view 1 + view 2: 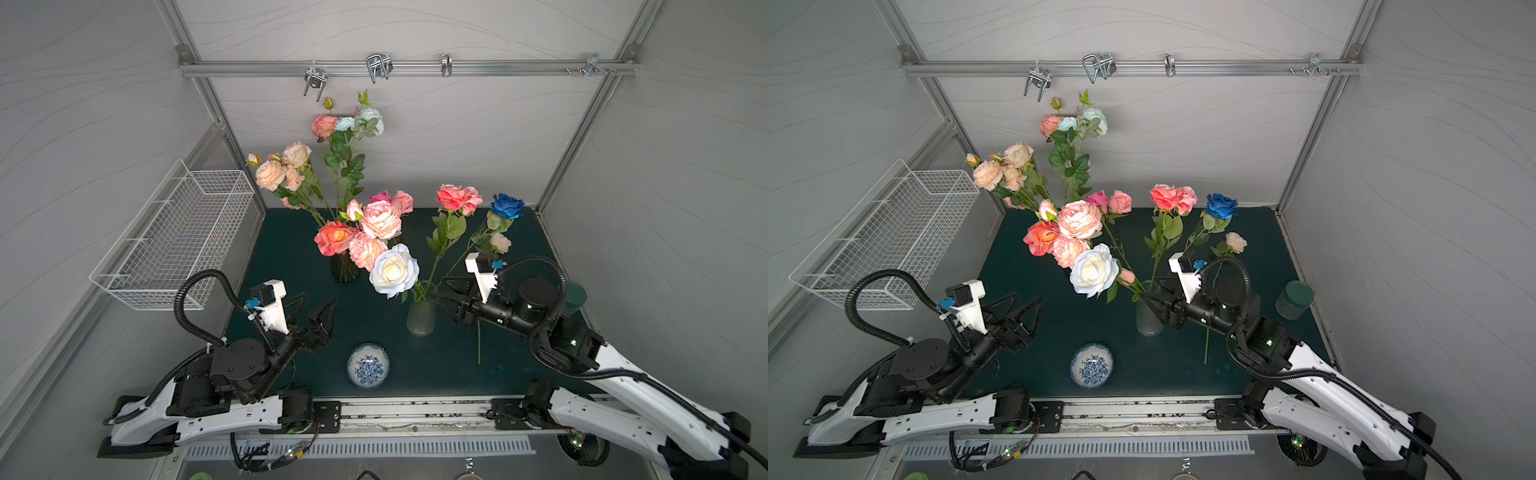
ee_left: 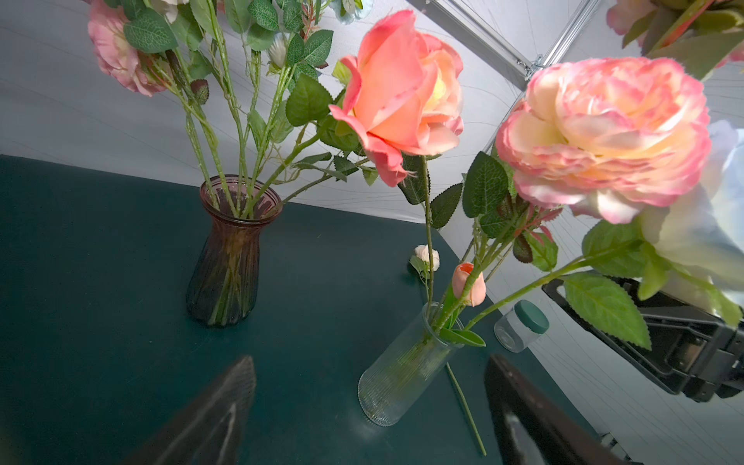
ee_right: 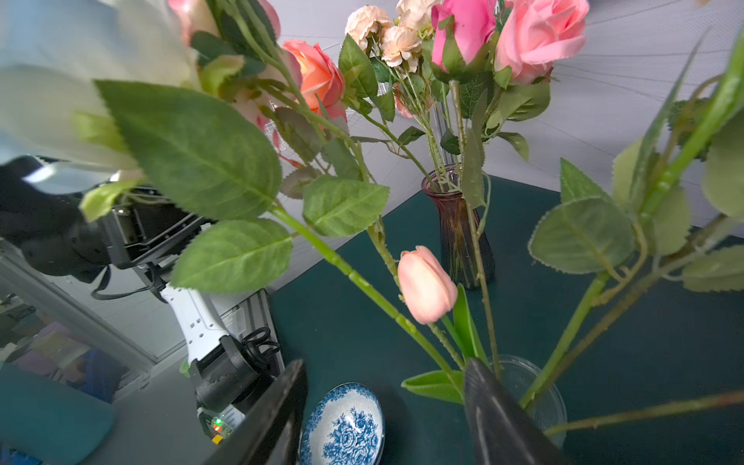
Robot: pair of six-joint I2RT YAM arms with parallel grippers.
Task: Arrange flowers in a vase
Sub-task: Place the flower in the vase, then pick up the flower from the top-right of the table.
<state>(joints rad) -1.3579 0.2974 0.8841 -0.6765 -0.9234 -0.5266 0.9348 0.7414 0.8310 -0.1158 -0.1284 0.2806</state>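
Observation:
My right gripper should keep going toward the stem of the cream rose, which lies free beside the clear vase, and close just below its leaves.
Two vases stand on the dark green table. The dark ribbed vase holds several flowers with peach, coral and pink heads. The clear ribbed vase holds the white rose, a pink tulip bud, a coral rose and the deep blue rose. One cream rose on a long green stem lies on the table beside this vase. My right gripper is open at the clear vase's rim, with one finger against the stems. My left gripper hangs open and empty, left of both vases.
A blue-patterned bowl sits near the front edge between the arms. A clear jar with a green lid stands at the right edge behind my right arm. A white wire basket hangs on the left wall. Metal hooks hang from the back rail.

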